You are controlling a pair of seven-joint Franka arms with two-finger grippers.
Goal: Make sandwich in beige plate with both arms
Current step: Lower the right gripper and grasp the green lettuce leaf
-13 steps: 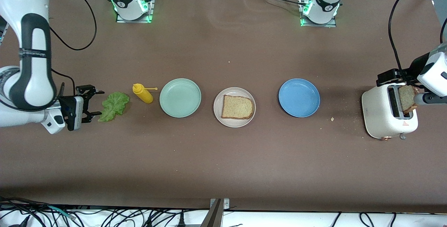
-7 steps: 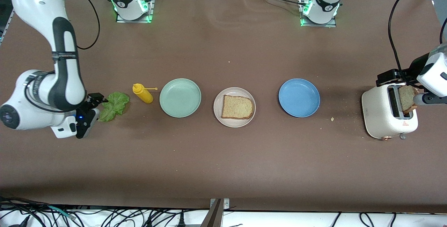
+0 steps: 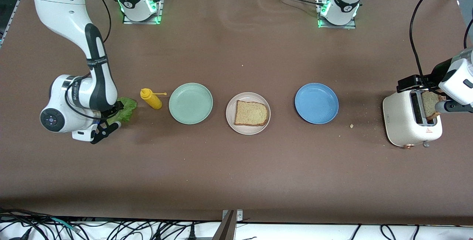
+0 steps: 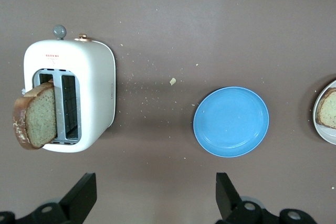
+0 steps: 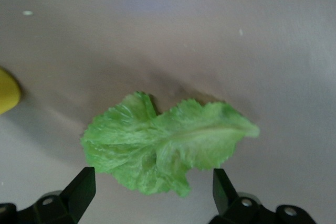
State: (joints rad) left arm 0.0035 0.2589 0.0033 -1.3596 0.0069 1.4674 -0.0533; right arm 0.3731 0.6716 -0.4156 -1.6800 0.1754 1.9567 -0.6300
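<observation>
The lettuce leaf (image 5: 163, 142) is clear of the mustard bottle, and the leaf's ruffled edge faces my open fingers. My right gripper keeps going down until my fingers are on both sides of that edge (image 5: 157, 183).
One bread slice (image 3: 251, 113) lies on the beige plate (image 3: 229, 116) at mid-table; both also show at the edge of the left wrist view, slice (image 4: 328, 108) and plate (image 4: 321, 129). A second slice (image 3: 429, 104) stands tilted in the white toaster (image 3: 402, 122) at the left arm's end, also in the left wrist view (image 4: 37, 116). The lettuce leaf (image 3: 125, 107) lies at the right arm's end. My right gripper (image 3: 109, 120) hangs open over it, fingers astride the leaf (image 5: 157, 145). My left gripper (image 3: 421, 80) is open and empty above the toaster (image 4: 97, 87).
A yellow mustard bottle (image 3: 150, 99) stands beside the lettuce, with a mint-green plate (image 3: 171, 103) between it and the beige plate. A blue plate (image 3: 297, 103) sits between the beige plate and the toaster. Crumbs lie near the toaster.
My right arm has swung in over the lettuce and turned its gripper to point down at the leaf. My left arm has hardly moved.
</observation>
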